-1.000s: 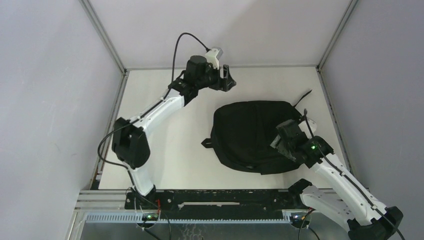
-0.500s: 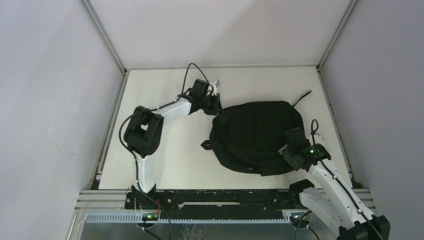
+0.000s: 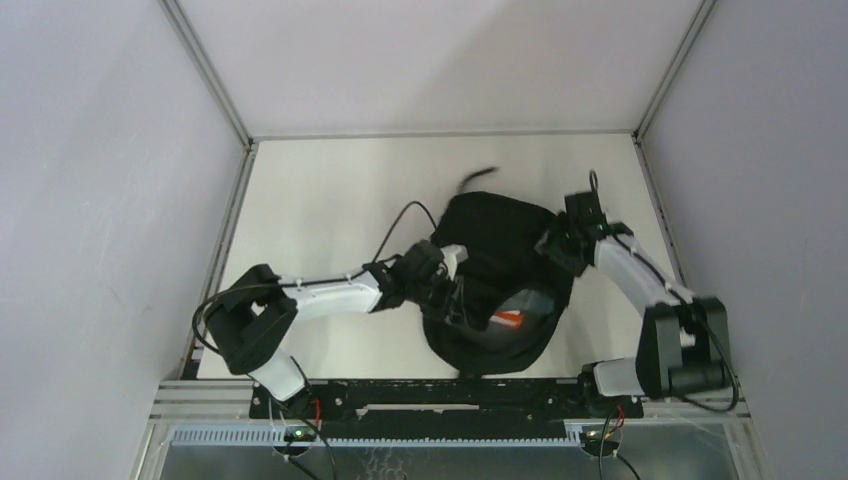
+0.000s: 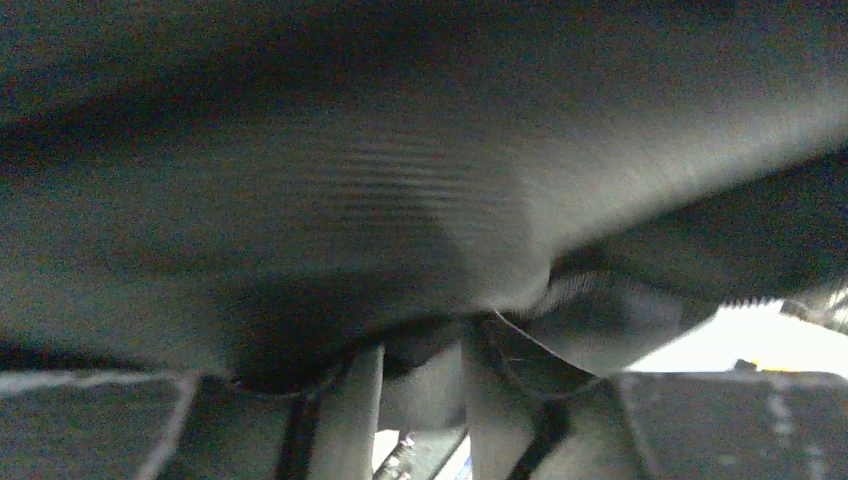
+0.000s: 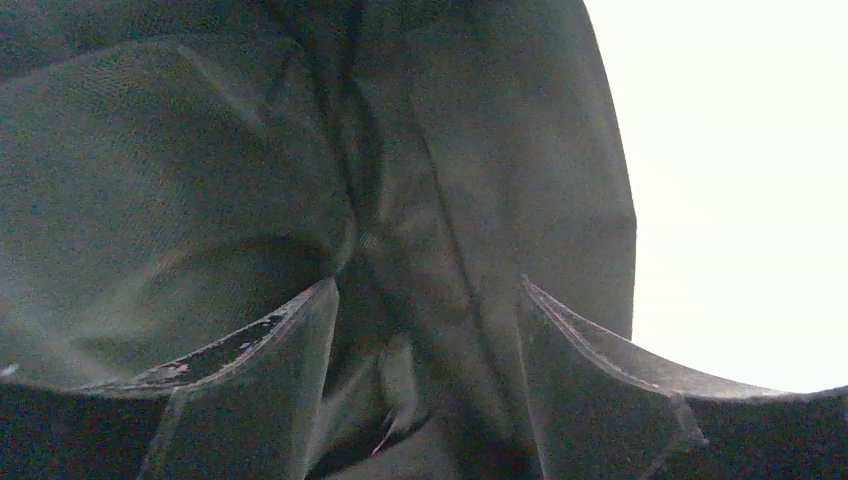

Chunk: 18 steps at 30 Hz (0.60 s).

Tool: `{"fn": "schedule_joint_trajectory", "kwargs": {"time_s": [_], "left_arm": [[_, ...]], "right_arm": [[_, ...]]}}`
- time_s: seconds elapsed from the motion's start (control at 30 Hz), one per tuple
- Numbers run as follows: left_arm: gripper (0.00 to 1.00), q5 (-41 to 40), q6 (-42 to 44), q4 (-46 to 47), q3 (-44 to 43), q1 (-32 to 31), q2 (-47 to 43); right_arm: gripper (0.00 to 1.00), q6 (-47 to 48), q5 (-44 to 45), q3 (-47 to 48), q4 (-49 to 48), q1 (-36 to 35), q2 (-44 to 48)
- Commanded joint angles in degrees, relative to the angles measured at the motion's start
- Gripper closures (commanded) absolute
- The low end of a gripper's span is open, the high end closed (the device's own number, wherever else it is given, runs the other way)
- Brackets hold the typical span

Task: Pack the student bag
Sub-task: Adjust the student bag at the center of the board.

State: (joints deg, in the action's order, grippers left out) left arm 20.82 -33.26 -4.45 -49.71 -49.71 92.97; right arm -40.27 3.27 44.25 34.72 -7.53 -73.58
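Note:
My right gripper is open at a fold in the bag's side, beyond the bag's gaping opening, so it should next move back and take the edge of the bag's flap beside that opening.
The student bag, a large black backpack, lies at the middle right of the table, bunched up, with its mouth gaping toward the near edge. A light item with an orange patch shows inside the mouth. My left gripper is at the mouth's left rim. In the left wrist view its jaws are nearly together with a fold of black bag fabric pinched between them. My right gripper is at the bag's far right edge. In its wrist view the jaws are open over a thick fold of fabric.
A black strap sticks up blurred from the bag's far side. Grey walls with metal posts close in the white table on three sides. The black rail with the arm bases runs along the near edge.
The left arm swung from the far side down to the bag's near-left rim. The right arm went from the near right to the bag's far right edge. The bag is bunched and its mouth stands open.

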Motion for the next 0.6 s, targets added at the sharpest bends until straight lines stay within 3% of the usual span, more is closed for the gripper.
{"fn": "schedule_joint_trajectory", "kwargs": {"time_s": [0.0, 0.13, 0.27, 0.4, 0.57], "left_arm": [[0.6, 2.85, -2.45, 2.02, 0.37, -5.86, -8.05], [0.52, -8.65, 2.93, -10.43, -1.38, -3.55, -17.23], [0.5, -15.36, 4.87, -14.97, -0.71, 1.66, -26.79], [0.32, -28.33, 4.86, -16.16, 1.61, 4.62, -32.87], [0.27, -29.57, 4.31, -15.97, 2.92, 8.14, -33.69]], "right_arm": [[0.25, 9.52, -13.14, 17.09, -6.69, -4.05, -8.7], [0.22, 11.09, -6.33, 18.92, -4.61, -5.88, -3.59], [0.23, 11.42, -0.51, 15.59, -1.58, -5.61, 4.09], [0.25, 10.96, -2.0, 10.08, 1.45, -4.96, 12.26], [0.27, 6.66, -2.7, 4.25, 7.23, -7.83, 20.69]]}}
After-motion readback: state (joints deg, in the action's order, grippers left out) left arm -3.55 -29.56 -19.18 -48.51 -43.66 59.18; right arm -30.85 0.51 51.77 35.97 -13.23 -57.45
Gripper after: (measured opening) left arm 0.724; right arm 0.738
